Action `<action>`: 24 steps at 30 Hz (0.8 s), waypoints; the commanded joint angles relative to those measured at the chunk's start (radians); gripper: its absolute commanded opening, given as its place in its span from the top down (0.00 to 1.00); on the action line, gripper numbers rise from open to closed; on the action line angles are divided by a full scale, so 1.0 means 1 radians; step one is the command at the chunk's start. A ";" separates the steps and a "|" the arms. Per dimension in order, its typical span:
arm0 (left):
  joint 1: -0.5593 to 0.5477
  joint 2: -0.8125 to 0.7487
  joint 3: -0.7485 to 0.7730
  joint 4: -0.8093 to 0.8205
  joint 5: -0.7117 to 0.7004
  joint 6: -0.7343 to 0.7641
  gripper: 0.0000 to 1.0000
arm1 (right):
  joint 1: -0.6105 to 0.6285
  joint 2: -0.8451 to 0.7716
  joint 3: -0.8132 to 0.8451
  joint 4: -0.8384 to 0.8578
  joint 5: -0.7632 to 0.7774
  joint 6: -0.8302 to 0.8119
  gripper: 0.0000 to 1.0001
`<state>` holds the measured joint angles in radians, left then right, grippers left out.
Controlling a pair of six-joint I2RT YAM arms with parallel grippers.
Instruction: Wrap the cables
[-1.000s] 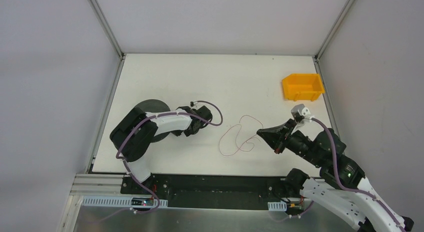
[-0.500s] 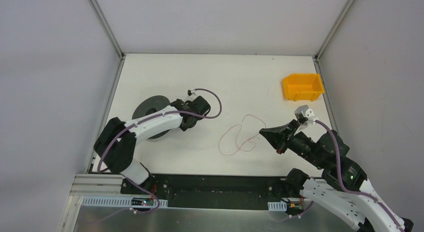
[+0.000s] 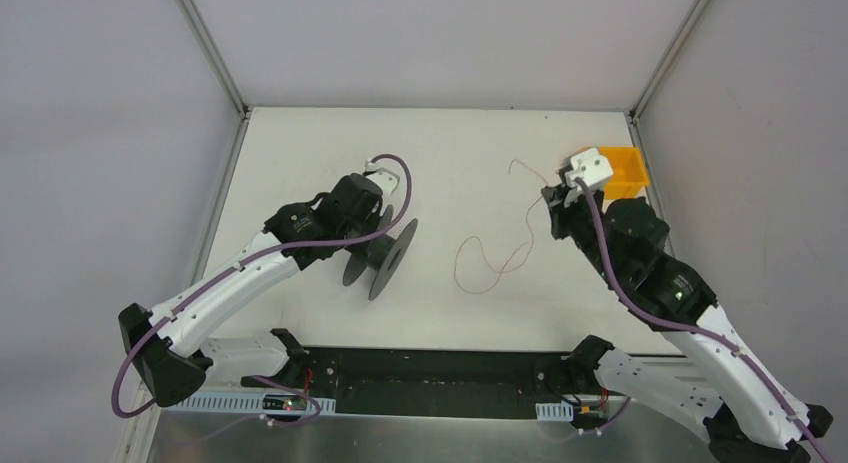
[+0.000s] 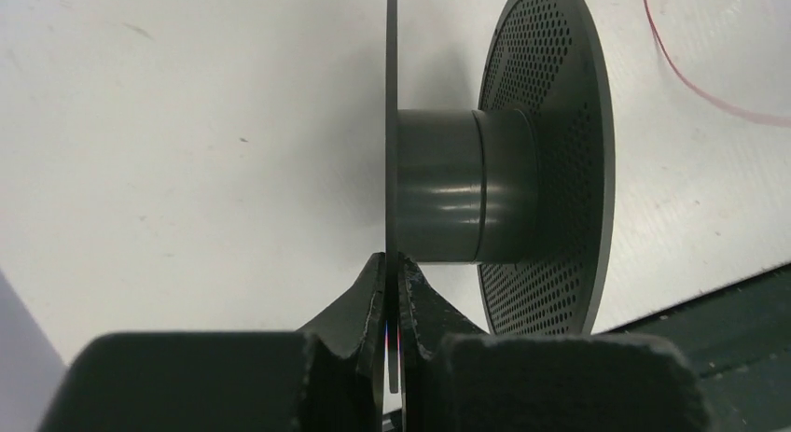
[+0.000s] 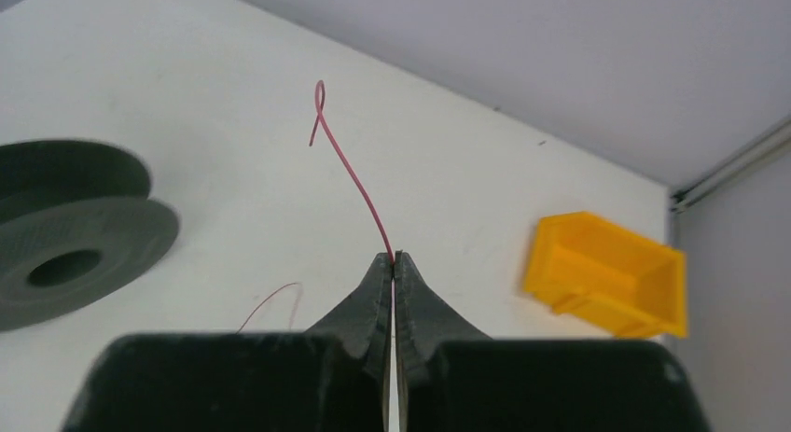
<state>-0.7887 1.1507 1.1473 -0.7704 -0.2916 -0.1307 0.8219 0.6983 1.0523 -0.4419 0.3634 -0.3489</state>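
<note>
I should turn the spool with my left gripper while my right gripper brings the cable over, because one of the spool's flat round sides (image 3: 394,261) faces the cable's curled end and blocks the spool's middle (image 3: 379,250).
The cable (image 3: 529,241) is a very thin red wire. It lies in a loose curve on the white table and rises to my right gripper (image 3: 553,201). In the right wrist view the right gripper (image 5: 394,257) is shut on the cable (image 5: 350,171), and the wire's short curled end sticks out past the tips. My left gripper (image 3: 372,228) is shut on one flange of the black spool (image 3: 385,253) and holds it on edge at the table's middle left. In the left wrist view the fingertips (image 4: 392,260) pinch the thin flange, with the spool hub (image 4: 462,185) just beyond.
A yellow bin (image 3: 630,169) stands at the far right, partly behind my right wrist; it also shows in the right wrist view (image 5: 606,273). The spool also shows at the left of the right wrist view (image 5: 75,236). Grey walls enclose the table.
My left gripper has lifted the spool from flat at the left and stood it on edge nearer the middle. My right gripper has moved far and right, pulling the cable's end up.
</note>
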 commanded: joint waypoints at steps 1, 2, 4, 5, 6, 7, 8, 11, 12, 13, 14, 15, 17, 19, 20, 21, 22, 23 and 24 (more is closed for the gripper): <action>0.003 -0.049 0.001 -0.007 0.164 -0.001 1.00 | -0.135 0.079 0.203 0.090 0.059 -0.255 1.00; 0.002 -0.054 -0.003 -0.006 0.182 0.004 1.00 | -0.177 0.107 0.241 0.091 0.028 -0.278 1.00; 0.003 -0.063 -0.013 0.004 0.218 0.014 1.00 | -0.262 0.164 0.317 0.090 -0.023 -0.320 1.00; 0.002 -0.068 -0.022 0.014 0.231 0.018 1.00 | -0.295 0.195 0.350 0.091 -0.040 -0.341 1.00; 0.003 -0.073 -0.030 0.023 0.243 0.022 1.00 | -0.320 0.222 0.382 0.097 -0.043 -0.365 1.00; 0.002 -0.076 -0.036 0.031 0.254 0.025 1.00 | -0.339 0.252 0.409 0.106 -0.040 -0.383 1.00; 0.002 -0.082 -0.041 0.040 0.262 0.023 1.00 | -0.351 0.277 0.435 0.111 -0.037 -0.394 1.00; 0.002 -0.089 -0.047 0.057 0.287 0.009 1.00 | -0.365 0.322 0.481 0.103 -0.089 -0.363 1.00; 0.002 -0.091 -0.048 0.062 0.290 0.007 1.00 | -0.365 0.318 0.474 0.087 -0.151 -0.334 1.00; 0.003 -0.093 -0.050 0.068 0.310 0.003 1.00 | -0.365 0.305 0.443 0.075 -0.241 -0.304 1.00; 0.003 -0.096 -0.054 0.074 0.322 0.001 1.00 | -0.366 0.284 0.397 0.071 -0.345 -0.281 1.00; 0.002 -0.098 -0.057 0.081 0.328 0.001 0.98 | -0.366 0.259 0.339 0.078 -0.444 -0.247 1.00; 0.002 -0.102 -0.065 0.091 0.336 0.002 0.92 | -0.365 0.201 0.201 0.136 -0.596 -0.178 1.00; 0.002 -0.106 -0.067 0.095 0.338 0.001 0.86 | -0.365 0.149 0.057 0.192 -0.723 -0.128 1.00; 0.002 -0.109 -0.071 0.095 0.338 0.000 0.83 | -0.366 0.133 0.012 0.212 -0.754 -0.116 1.00; 0.002 -0.111 -0.073 0.095 0.339 0.002 0.81 | -0.366 0.120 -0.026 0.224 -0.777 -0.105 1.00; 0.002 -0.115 -0.076 0.095 0.335 0.002 0.79 | -0.365 0.106 -0.055 0.228 -0.796 -0.101 1.00; 0.002 -0.121 -0.080 0.095 0.332 0.001 0.77 | -0.365 0.095 -0.079 0.229 -0.814 -0.105 1.00; 0.002 -0.126 -0.086 0.095 0.326 0.001 0.76 | -0.366 0.085 -0.100 0.228 -0.835 -0.119 1.00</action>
<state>-0.7849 1.0603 1.0798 -0.7090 0.0200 -0.1223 0.4591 0.8345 1.0054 -0.3119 -0.2687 -0.5125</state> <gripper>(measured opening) 0.217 0.006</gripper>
